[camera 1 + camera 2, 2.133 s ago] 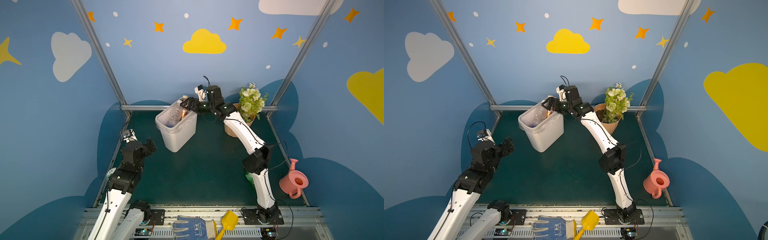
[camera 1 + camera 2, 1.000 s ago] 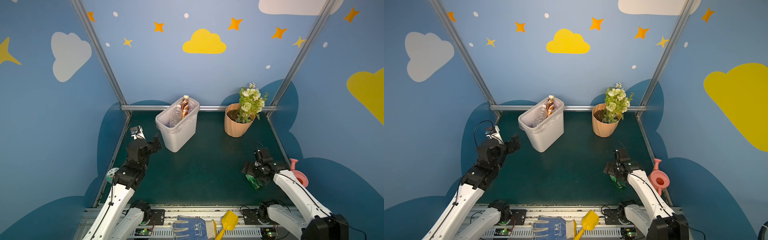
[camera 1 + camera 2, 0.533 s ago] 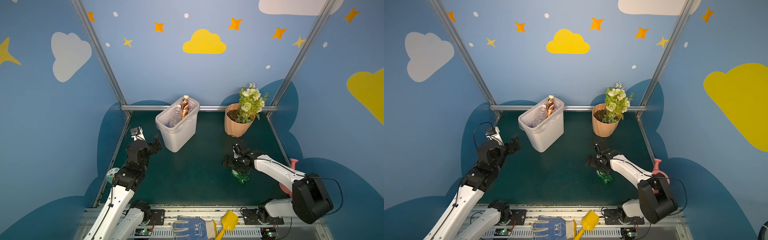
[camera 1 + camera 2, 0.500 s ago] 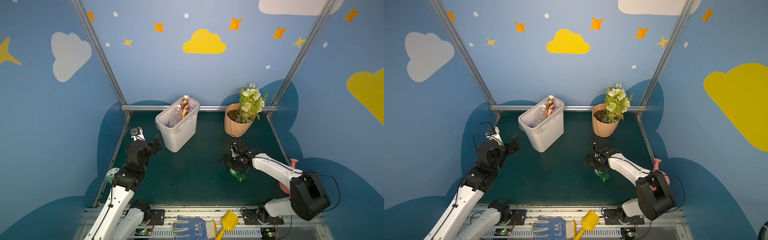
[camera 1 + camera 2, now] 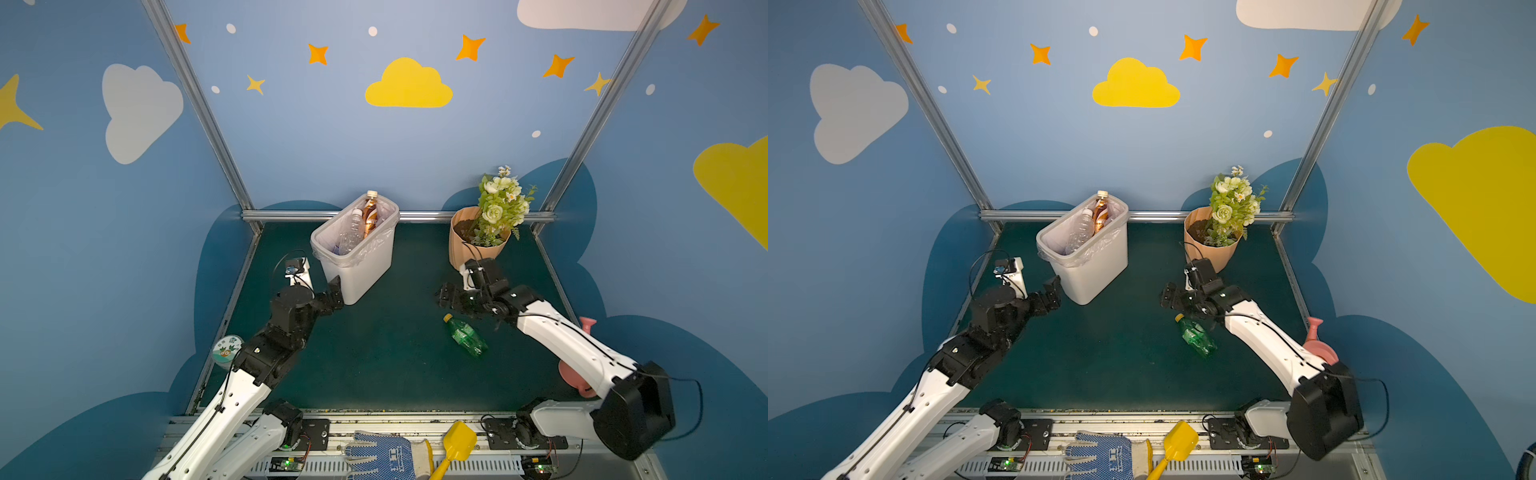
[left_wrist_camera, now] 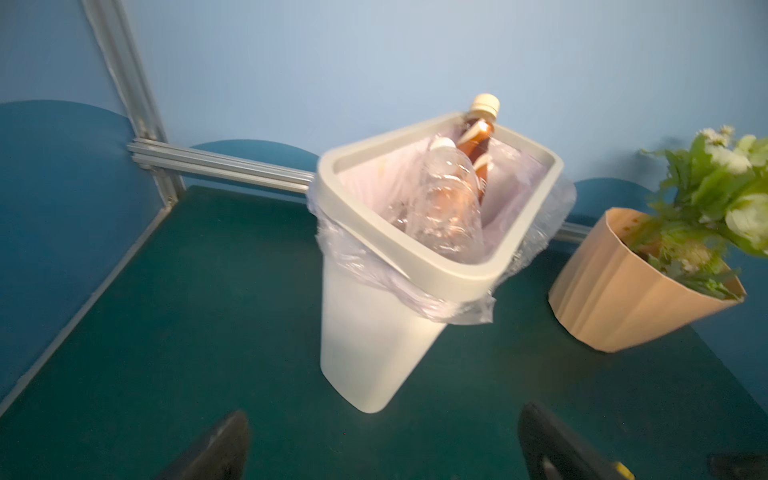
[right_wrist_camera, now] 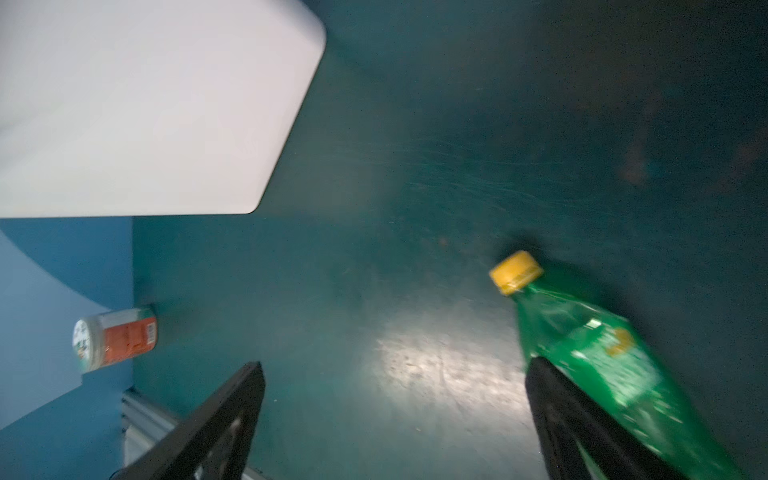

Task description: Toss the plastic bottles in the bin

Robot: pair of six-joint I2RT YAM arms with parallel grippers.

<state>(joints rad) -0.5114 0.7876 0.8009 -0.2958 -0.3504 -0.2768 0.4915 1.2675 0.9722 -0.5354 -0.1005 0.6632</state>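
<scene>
The green bottle is outside my right gripper's fingers. My right gripper should move back, and my left gripper should carry the bottle to the bin.
A green bottle with a yellow cap lies on the dark green mat, right of middle. My right gripper hovers open just beyond its cap. In the right wrist view the gripper has only mat between its fingers, and the green bottle lies by one finger; contact cannot be told. The white bin holds a brown-labelled bottle and a clear bottle. My left gripper stands open and empty beside the bin's base.
A peach flowerpot with flowers stands at the back right. A squat jar sits by the left wall. A pink watering can is behind my right arm. A glove and a yellow shovel lie on the front rail.
My right arm left the bin, swung to the front right, then moved left and farther back. The green bottle has shifted left with it. My left gripper edged toward the bin.
</scene>
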